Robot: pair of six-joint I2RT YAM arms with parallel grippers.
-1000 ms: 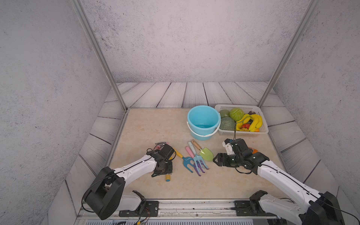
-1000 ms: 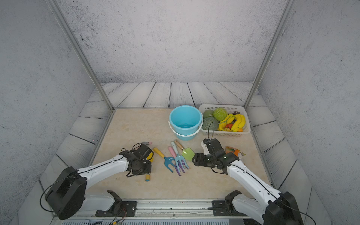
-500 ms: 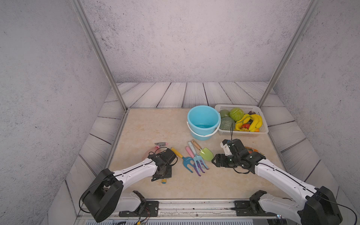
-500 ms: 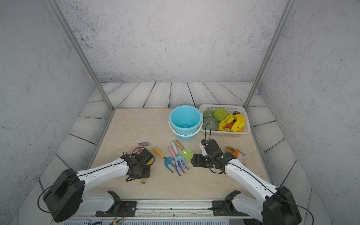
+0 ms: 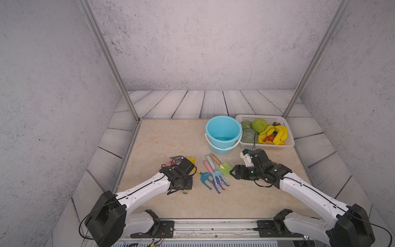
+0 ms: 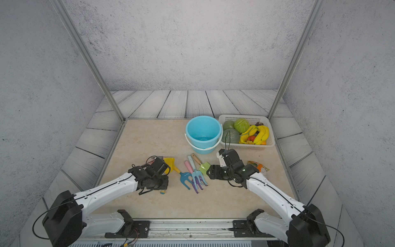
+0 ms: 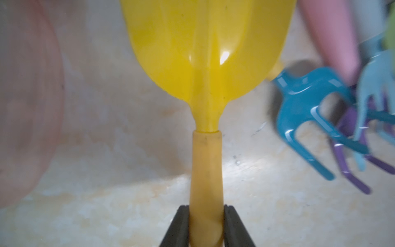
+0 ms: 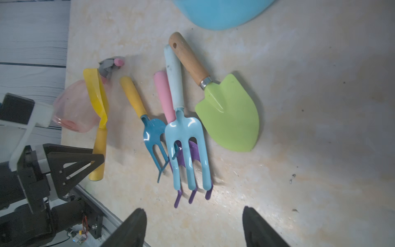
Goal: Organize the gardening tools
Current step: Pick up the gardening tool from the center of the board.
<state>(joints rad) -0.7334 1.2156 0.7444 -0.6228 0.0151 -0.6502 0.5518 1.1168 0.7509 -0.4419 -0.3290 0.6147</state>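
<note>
The yellow scoop's neck (image 7: 207, 120) sticks out free past my left gripper. I should go on carrying the scoop toward my open right gripper (image 5: 233, 172) until that gripper closes on it.
My left gripper (image 7: 206, 226) is shut on the handle of the yellow scoop (image 7: 207, 53), near the handle's end; the scoop's blade (image 5: 191, 160) points toward the back, beside the pink spray bottle (image 8: 72, 111). To its right on the table lie a blue rake with a yellow handle (image 5: 205, 177), a light-blue fork (image 5: 218, 173) lying over a purple rake with a pink handle (image 5: 207, 165), and a light-green trowel (image 5: 225, 167). My right gripper (image 8: 194, 213) stands open and empty just right of the trowel's blade, low over the table (image 5: 171, 136).
A light-blue bucket (image 5: 223, 132) stands behind the tools. A white basket (image 5: 287, 142) of plastic fruit and vegetables sits at the back right. A small printed packet (image 6: 257, 167) lies by my right arm. Metal frame posts flank the table's back corners.
My left gripper shut on the scoop's handle and rose a little. My right gripper edged slightly left toward the tools, still open.
</note>
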